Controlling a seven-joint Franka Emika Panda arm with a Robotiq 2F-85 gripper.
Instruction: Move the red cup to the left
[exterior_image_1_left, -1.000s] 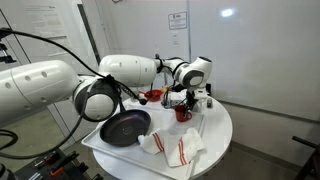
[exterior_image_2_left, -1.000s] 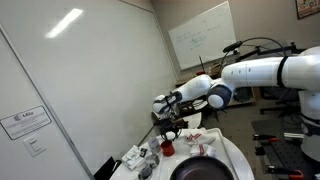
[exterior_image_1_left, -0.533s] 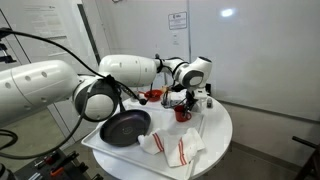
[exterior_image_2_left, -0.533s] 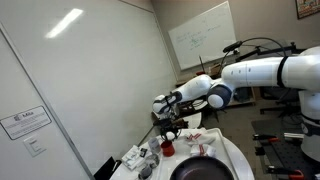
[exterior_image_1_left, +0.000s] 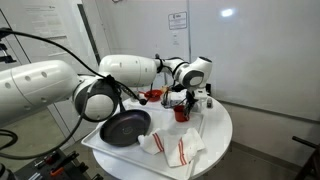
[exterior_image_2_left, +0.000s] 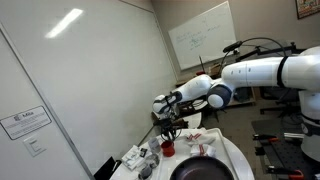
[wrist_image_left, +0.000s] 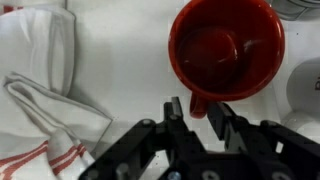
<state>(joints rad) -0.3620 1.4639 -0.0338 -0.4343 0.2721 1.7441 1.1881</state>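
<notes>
The red cup's handle (wrist_image_left: 199, 107) is shallow and off-centre at the ends of my gripper's fingers, so I should open, go lower around the handle (wrist_image_left: 197, 101) and close before lifting.
The red cup (wrist_image_left: 225, 45) stands upright on the white table and fills the top right of the wrist view, seen from above. Its small handle (wrist_image_left: 197, 101) points down between my fingers. My gripper (wrist_image_left: 198, 112) straddles that handle, its jaws drawn in but still a little apart. The right finger (wrist_image_left: 222, 116) is against the handle, and a sliver of table shows beside the left finger (wrist_image_left: 174, 112). In both exterior views the gripper (exterior_image_1_left: 182, 103) (exterior_image_2_left: 168, 138) hangs down at a slight tilt, its fingers beside the cup (exterior_image_1_left: 182, 114) (exterior_image_2_left: 168, 149).
A black frying pan (exterior_image_1_left: 125, 127) (exterior_image_2_left: 200, 170) lies on the round white table (exterior_image_1_left: 215, 135). A white towel with red stripes (exterior_image_1_left: 178, 148) (wrist_image_left: 45, 90) lies beside the cup. A red bowl (exterior_image_1_left: 152, 96) sits behind the arm. A white object (wrist_image_left: 305, 90) is close to the cup.
The arm and the cup have stayed where they were. No movement shows in the exterior views.
</notes>
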